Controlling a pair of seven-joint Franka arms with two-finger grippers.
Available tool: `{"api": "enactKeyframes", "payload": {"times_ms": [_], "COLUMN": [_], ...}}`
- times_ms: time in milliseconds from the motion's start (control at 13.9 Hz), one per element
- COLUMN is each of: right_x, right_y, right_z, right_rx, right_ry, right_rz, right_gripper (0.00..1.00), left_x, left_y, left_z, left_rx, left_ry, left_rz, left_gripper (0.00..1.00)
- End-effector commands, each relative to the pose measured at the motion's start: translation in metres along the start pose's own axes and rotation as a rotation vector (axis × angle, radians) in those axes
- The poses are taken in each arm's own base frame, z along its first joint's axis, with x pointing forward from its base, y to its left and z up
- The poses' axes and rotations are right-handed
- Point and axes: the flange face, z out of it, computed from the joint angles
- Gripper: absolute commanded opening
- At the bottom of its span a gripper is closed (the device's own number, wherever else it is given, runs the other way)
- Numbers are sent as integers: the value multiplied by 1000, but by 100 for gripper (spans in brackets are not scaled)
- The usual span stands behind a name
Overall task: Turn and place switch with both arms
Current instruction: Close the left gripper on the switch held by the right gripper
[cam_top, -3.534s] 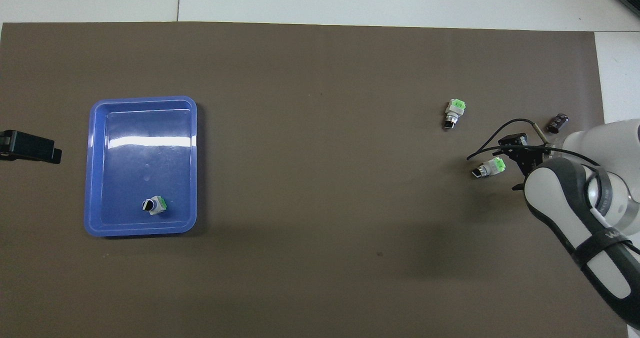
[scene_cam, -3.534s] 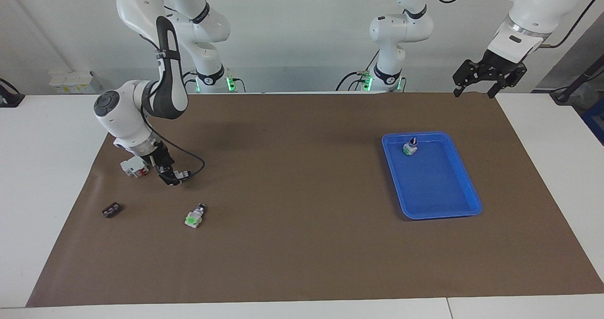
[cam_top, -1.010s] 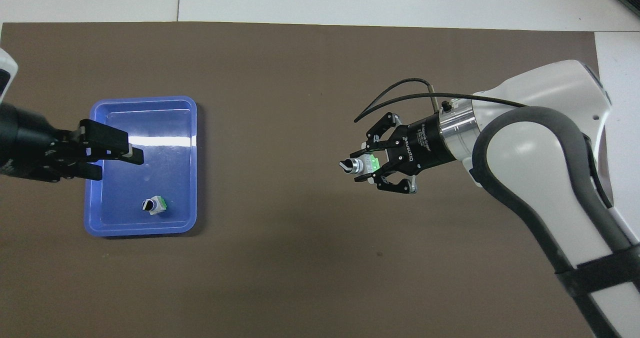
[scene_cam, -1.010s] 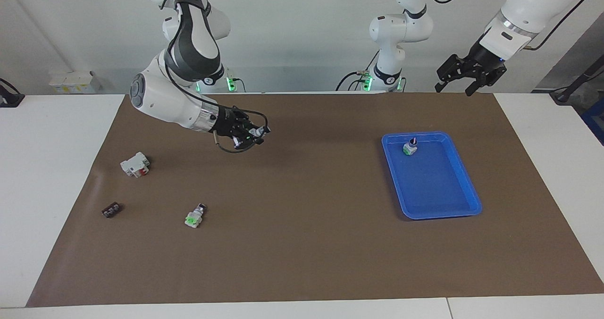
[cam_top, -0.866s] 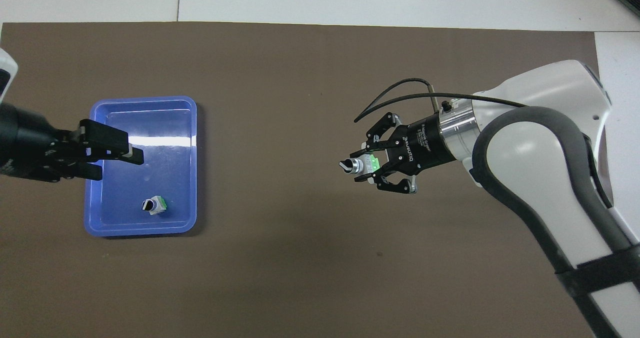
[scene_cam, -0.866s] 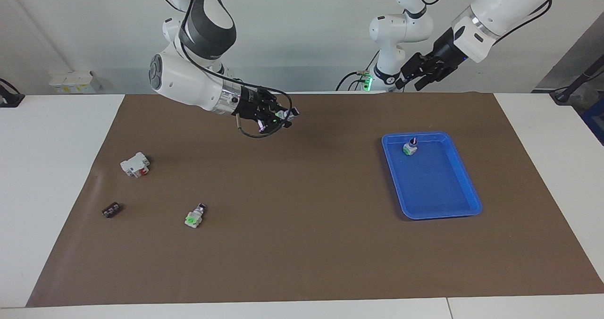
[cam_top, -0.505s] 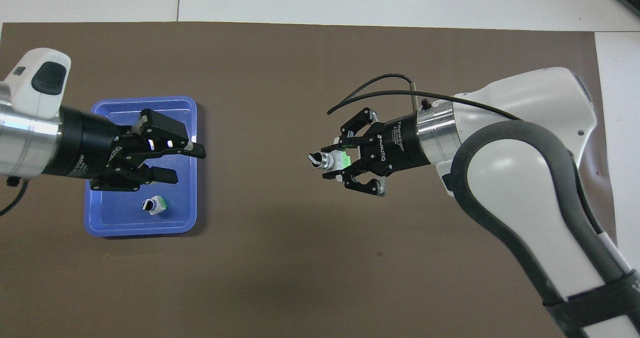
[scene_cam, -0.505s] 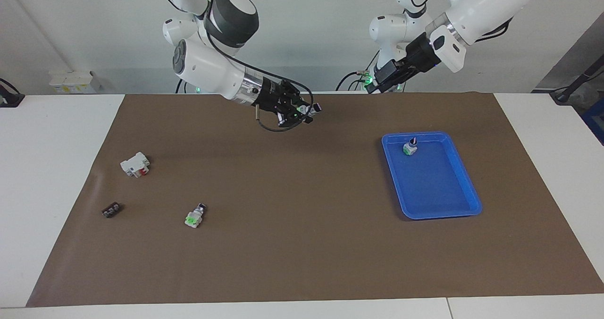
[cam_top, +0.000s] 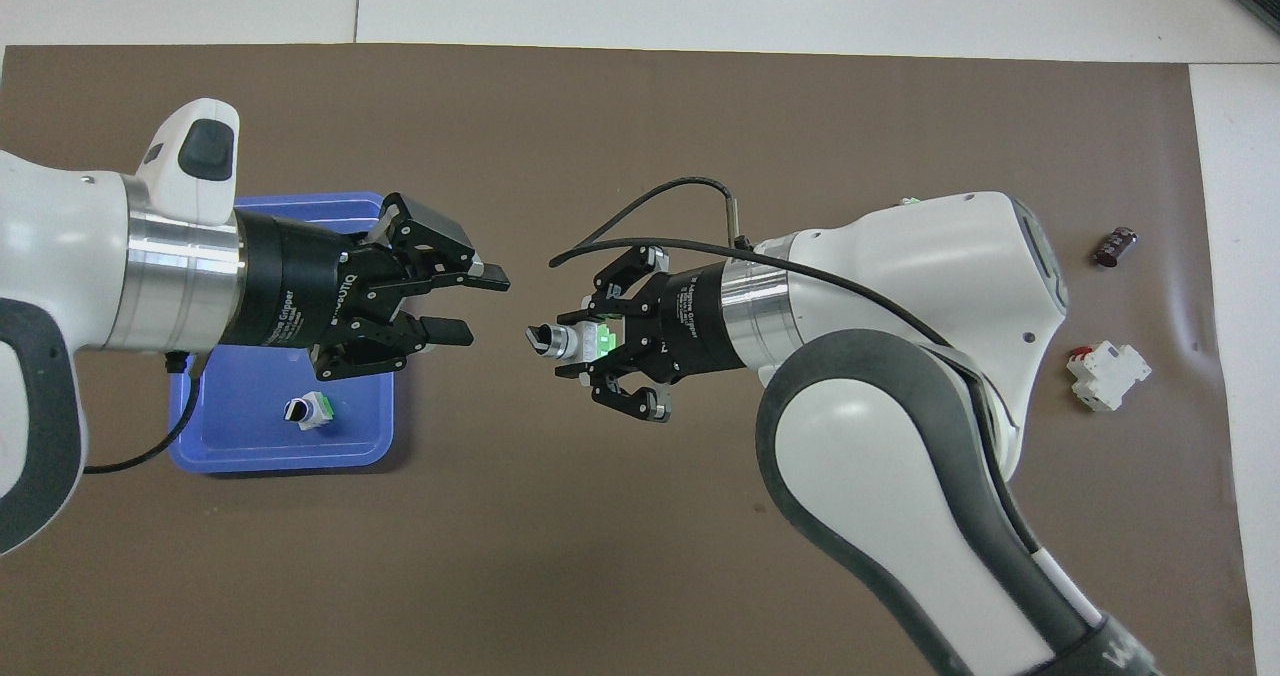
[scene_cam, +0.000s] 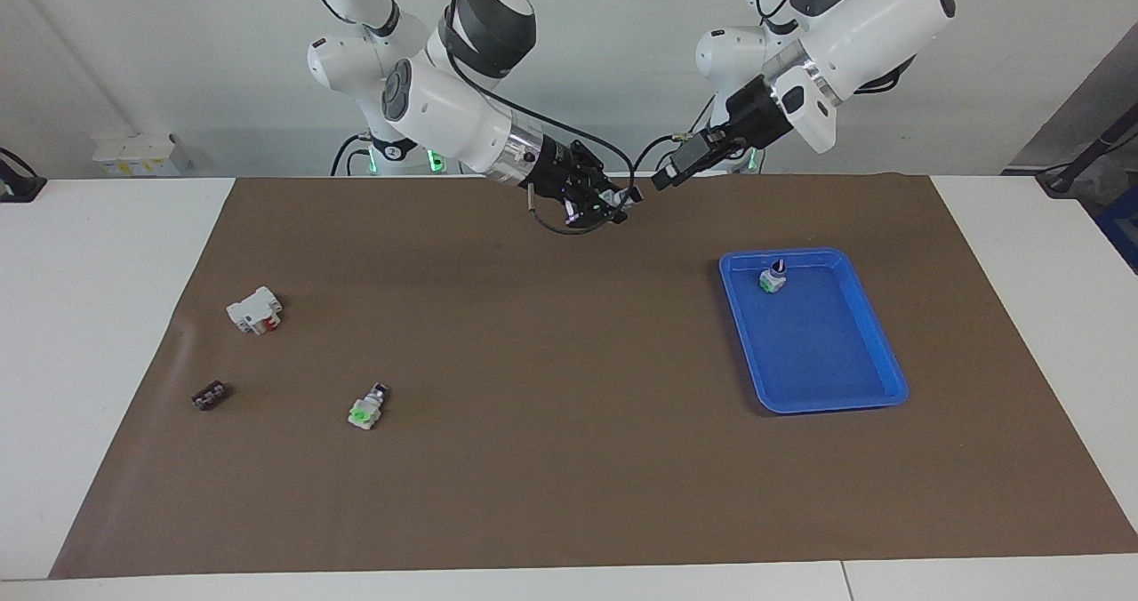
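Note:
The black knob points toward my left gripper across a gap. My right gripper should keep the switch still while my left gripper grips and turns the knob.
My right gripper is shut on a switch and holds it up in the air over the middle of the brown mat. In the overhead view the right gripper holds the switch sideways, with its black knob pointing at my left gripper and its green face lit. My left gripper is open, level with the switch and a short gap from its knob; it also shows in the overhead view.
A blue tray toward the left arm's end holds a second switch. A third switch, a white block with a red part and a small black piece lie toward the right arm's end.
My right gripper has lifted the switch off the mat and carried it toward the table's middle. My left gripper has swung in from its end to face it.

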Motion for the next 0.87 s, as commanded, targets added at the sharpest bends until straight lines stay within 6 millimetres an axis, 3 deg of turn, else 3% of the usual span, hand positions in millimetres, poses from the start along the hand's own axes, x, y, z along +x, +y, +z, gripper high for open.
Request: {"api": "enactKeyframes", "payload": {"times_ms": [0, 793], "right_x": [1, 1], "right_y": [2, 2], "right_z": [0, 0], "right_rx": [10, 4], "right_ry": [-20, -20], "right_rz": [15, 15], "right_gripper": [0, 0], "left_x": [1, -8], "left_y": [-6, -14], "left_z": [11, 29], "left_rx": [-12, 10], "left_ry": [2, -27], "left_rz": [-29, -40], "left_gripper": [57, 51]}}
